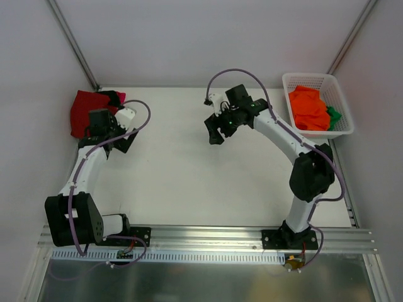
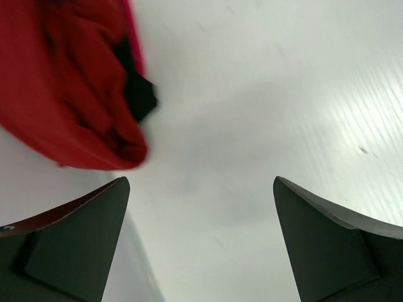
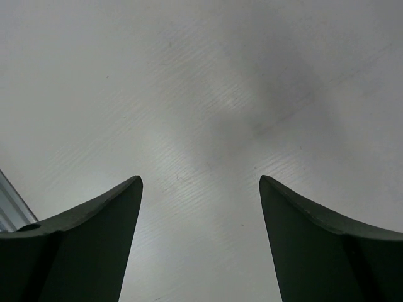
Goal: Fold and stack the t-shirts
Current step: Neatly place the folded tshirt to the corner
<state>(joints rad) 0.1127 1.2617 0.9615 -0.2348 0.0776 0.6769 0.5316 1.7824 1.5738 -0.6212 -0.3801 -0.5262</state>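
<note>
The red pile lies crooked with black cloth poking out [image 1: 113,97]. My left gripper should straighten the red t-shirts [image 1: 85,112] first, and then my right gripper should go to the basket.
A folded pile of red t-shirts [image 1: 84,111] lies at the table's far left corner, with a bit of black cloth [image 1: 114,97] at its back edge. In the left wrist view the red pile [image 2: 69,82] fills the upper left, and black cloth [image 2: 140,94] pokes out from its fold. My left gripper [image 1: 124,141] hangs just right of the pile, open [image 2: 201,189] with only bare table between its fingers. My right gripper [image 1: 217,132] hovers over the middle of the table, open [image 3: 200,182] and holding nothing. An orange t-shirt [image 1: 308,108] and a green one [image 1: 334,116] lie in the basket.
A white lattice basket [image 1: 307,76] stands at the far right corner of the white table [image 1: 182,170]. Grey walls close in the table on the left, back and right. A metal rail with the arm bases runs along the near edge.
</note>
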